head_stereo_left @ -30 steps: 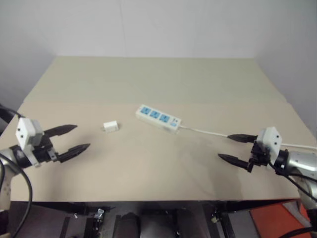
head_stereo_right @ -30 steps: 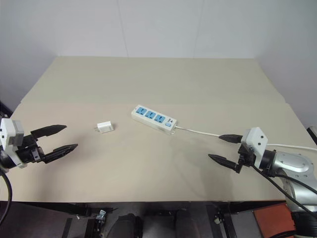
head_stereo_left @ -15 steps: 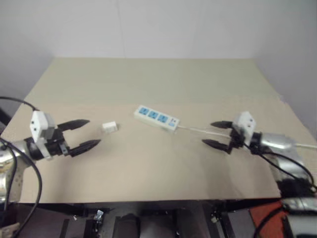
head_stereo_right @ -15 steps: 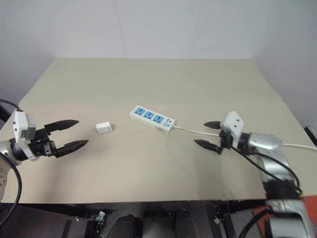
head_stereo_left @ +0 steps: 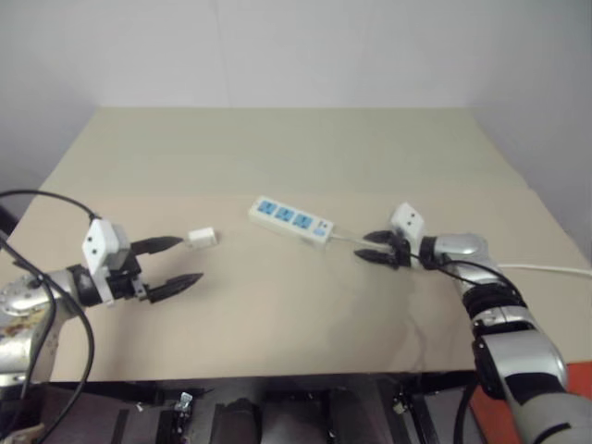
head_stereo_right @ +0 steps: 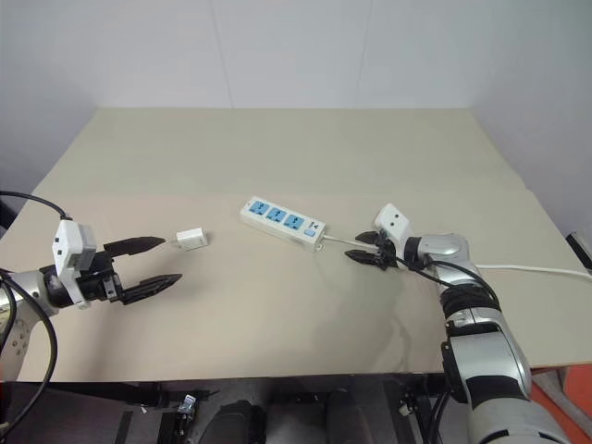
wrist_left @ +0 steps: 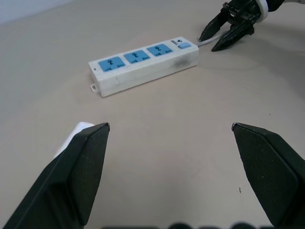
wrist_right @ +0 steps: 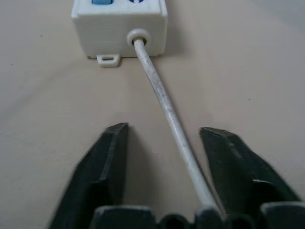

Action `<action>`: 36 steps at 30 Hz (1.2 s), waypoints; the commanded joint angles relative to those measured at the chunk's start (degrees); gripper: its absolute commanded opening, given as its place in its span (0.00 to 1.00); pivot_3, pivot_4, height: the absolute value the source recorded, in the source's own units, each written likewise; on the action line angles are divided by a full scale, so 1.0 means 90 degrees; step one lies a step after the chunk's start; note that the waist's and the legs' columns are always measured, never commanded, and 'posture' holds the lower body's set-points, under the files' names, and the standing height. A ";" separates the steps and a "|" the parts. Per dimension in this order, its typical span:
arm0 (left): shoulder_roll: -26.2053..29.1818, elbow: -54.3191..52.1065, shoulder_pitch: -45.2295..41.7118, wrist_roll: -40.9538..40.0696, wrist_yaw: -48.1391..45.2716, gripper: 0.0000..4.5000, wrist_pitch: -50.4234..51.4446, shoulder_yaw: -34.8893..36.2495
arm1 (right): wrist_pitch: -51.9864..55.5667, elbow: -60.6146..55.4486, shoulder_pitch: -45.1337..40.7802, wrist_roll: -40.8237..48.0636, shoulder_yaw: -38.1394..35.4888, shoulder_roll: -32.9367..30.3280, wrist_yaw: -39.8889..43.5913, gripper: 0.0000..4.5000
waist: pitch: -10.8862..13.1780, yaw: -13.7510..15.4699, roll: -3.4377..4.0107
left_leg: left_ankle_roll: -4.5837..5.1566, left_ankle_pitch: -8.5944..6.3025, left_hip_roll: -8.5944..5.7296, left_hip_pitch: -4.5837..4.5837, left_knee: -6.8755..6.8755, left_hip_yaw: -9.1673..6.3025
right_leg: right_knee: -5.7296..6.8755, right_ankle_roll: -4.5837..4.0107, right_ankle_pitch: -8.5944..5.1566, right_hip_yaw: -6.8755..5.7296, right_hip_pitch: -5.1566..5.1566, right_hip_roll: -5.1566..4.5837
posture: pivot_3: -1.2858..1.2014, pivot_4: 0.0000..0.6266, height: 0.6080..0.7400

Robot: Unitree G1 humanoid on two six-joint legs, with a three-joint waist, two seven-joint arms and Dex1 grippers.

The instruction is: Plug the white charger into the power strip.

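I expect the power strip [head_stereo_left: 290,220] to slide closer and bring the thin cord [head_stereo_left: 546,268] along when I pull, because the cord trails loosely from the power strip's switch end.
The white charger [head_stereo_left: 203,237] lies on the tan table [head_stereo_left: 277,324], left of the power strip [head_stereo_left: 291,219], a white bar with three blue sockets. My left gripper [head_stereo_left: 190,260] is open and held well above the table. One fingertip is still short of the charger and higher than it, and the charger peeks out behind that finger in the left wrist view [wrist_left: 79,129]. My right gripper [head_stereo_right: 354,247] is open, its fingers straddling the strip's thin cord [wrist_right: 162,90] close to the switch end [wrist_right: 119,19]. Gaps show on both sides of the cord.
The cord [head_stereo_left: 546,269] trails off over the table's right edge. A pale wall stands behind the table. The right gripper [wrist_left: 228,31] also appears past the strip in the left wrist view.
The right gripper has travelled forward and left to the cord at the strip's end, and its fingers have narrowed. The left gripper has edged right toward the charger.
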 commanded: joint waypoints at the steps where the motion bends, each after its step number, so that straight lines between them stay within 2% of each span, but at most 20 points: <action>1: 0.0077 -0.0207 0.0057 -0.0050 0.0037 1.00 -0.0042 0.0208 | -0.0232 0.0129 -0.0125 -0.0075 -0.0060 0.0012 0.0063 0.33 | 0.0000 -0.0002 0.0000 | 0.0000 0.0000 0.0000 0.0003 -0.0001 0.0000 | 0.0000 0.0000 0.0000 0.0000 0.0002 0.0000 | 0.52 0.24 1.00; 5: 0.0065 -0.0215 0.0076 -0.0030 0.0060 1.00 -0.0074 0.0189 | -0.0360 0.0050 -0.0070 -0.0056 -0.0083 0.0026 0.0190 0.01 | 0.0000 -0.0002 0.0000 | 0.0000 0.0000 0.0000 0.0003 -0.0002 0.0000 | -0.0001 0.0000 0.0000 0.0000 0.0002 0.0000 | 0.52 0.24 1.00; 9: 0.0058 -0.0185 0.0054 -0.0010 0.0051 1.00 -0.0128 0.0166 | -0.0472 -0.0544 0.0229 0.0129 -0.0111 -0.0054 0.0582 0.00 | 0.0000 -0.0012 0.0000 | 0.0000 0.0000 0.0001 0.0003 -0.0005 0.0000 | -0.0001 0.0000 0.0000 0.0001 0.0001 0.0001 | 0.52 0.24 1.00; 14: 0.0055 -0.0147 0.0030 0.0075 0.0042 1.00 -0.0206 0.0116 | 0.0097 -0.2679 0.1401 0.0603 -0.0132 -0.0437 0.1237 0.00 | 0.0000 0.0010 0.0001 | 0.0000 0.0000 0.0001 0.0000 -0.0006 -0.0001 | -0.0004 0.0001 -0.0001 -0.0001 0.0000 0.0000 | 0.52 0.24 1.00; 17: 0.0030 -0.0119 0.0017 0.0103 0.0039 1.00 -0.0239 0.0095 | 0.0731 -0.3963 0.2137 0.0860 -0.0226 -0.0593 0.1098 0.00 | 0.0000 0.0008 0.0001 | 0.0000 -0.0001 0.0001 0.0003 -0.0005 -0.0001 | 0.0000 0.0001 -0.0001 -0.0001 0.0000 0.0001 | 0.52 0.24 1.00; 20: 0.0022 -0.0045 -0.0007 0.0164 0.0035 1.00 -0.0264 0.0004 | 0.1257 -0.4704 0.2594 0.0711 -0.0195 -0.0700 0.0661 0.22 | 0.0000 -0.0009 0.0001 | 0.0000 0.0000 0.0001 0.0008 -0.0005 0.0001 | 0.0005 0.0001 -0.0001 0.0002 0.0000 0.0001 | 0.52 0.24 1.00; 25: -0.0012 -0.0003 -0.0083 0.0206 0.0018 1.00 -0.0295 -0.0065 | 0.1666 -0.5641 0.3206 0.1098 -0.0518 -0.0692 0.0290 0.62 | 0.0001 0.0040 0.0001 | 0.0000 0.0000 0.0000 0.0008 -0.0005 0.0001 | 0.0000 0.0003 -0.0003 0.0001 0.0002 0.0001 | 0.52 0.24 1.00; 30: -0.0005 0.0062 -0.0094 0.0239 0.0003 1.00 -0.0369 -0.0069 | 0.2097 -0.6442 0.3572 0.1689 -0.1108 -0.0055 -0.0859 0.99 | 0.0000 0.0038 0.0001 | 0.0000 -0.0001 0.0000 0.0005 -0.0005 0.0001 | -0.0001 0.0003 -0.0003 0.0001 0.0001 0.0001 | 0.52 0.24 1.00; 33: -0.0018 0.0092 -0.0093 0.0260 0.0001 1.00 -0.0407 -0.0091 | 0.2413 -0.6851 0.3747 0.2026 -0.1256 0.0526 -0.1513 0.99 | 0.0000 0.0037 0.0001 | -0.0001 -0.0001 0.0001 0.0007 -0.0005 -0.0001 | 0.0002 0.0002 -0.0003 0.0001 0.0001 0.0003 | 0.52 0.24 1.00; 36: -0.0036 0.0144 -0.0165 0.0300 0.0016 1.00 -0.0426 -0.0168 | 0.2575 -0.7143 0.3929 0.1938 -0.0987 0.0831 -0.1862 0.99 | 0.0000 0.0042 0.0001 | -0.0001 -0.0001 0.0000 0.0004 -0.0005 0.0000 | -0.0001 0.0002 -0.0003 0.0001 0.0001 0.0001 | 0.52 0.24 1.00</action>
